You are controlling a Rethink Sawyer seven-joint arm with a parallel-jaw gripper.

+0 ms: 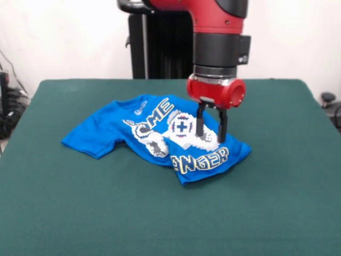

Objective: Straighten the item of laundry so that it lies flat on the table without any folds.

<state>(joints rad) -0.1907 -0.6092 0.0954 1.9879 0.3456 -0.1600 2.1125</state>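
The lettering stops at a crease [172, 160], so the blue T-shirt [184, 130] will spread open and show its hidden letters when the robot pulls the cloth's edge.
The bright blue T-shirt [106, 130] lies crumpled near the middle of the green table [80, 213]. One sleeve spreads out to the left. Its right part is folded and bunched, so the white controller print and the yellow-white lettering are bent and partly hidden. My gripper [210, 137] hangs straight down from the red arm over the shirt's right part. Its two black fingers [200, 121] stand apart, open, with their tips above the cloth by the controller print. Nothing is held between them.
The robot's black pedestal [160, 42] stands at the table's far edge. Cables and gear [9, 104] sit off the table's left side, and a dark object [328, 98] sits off its right side. Green cloth shows all round the shirt.
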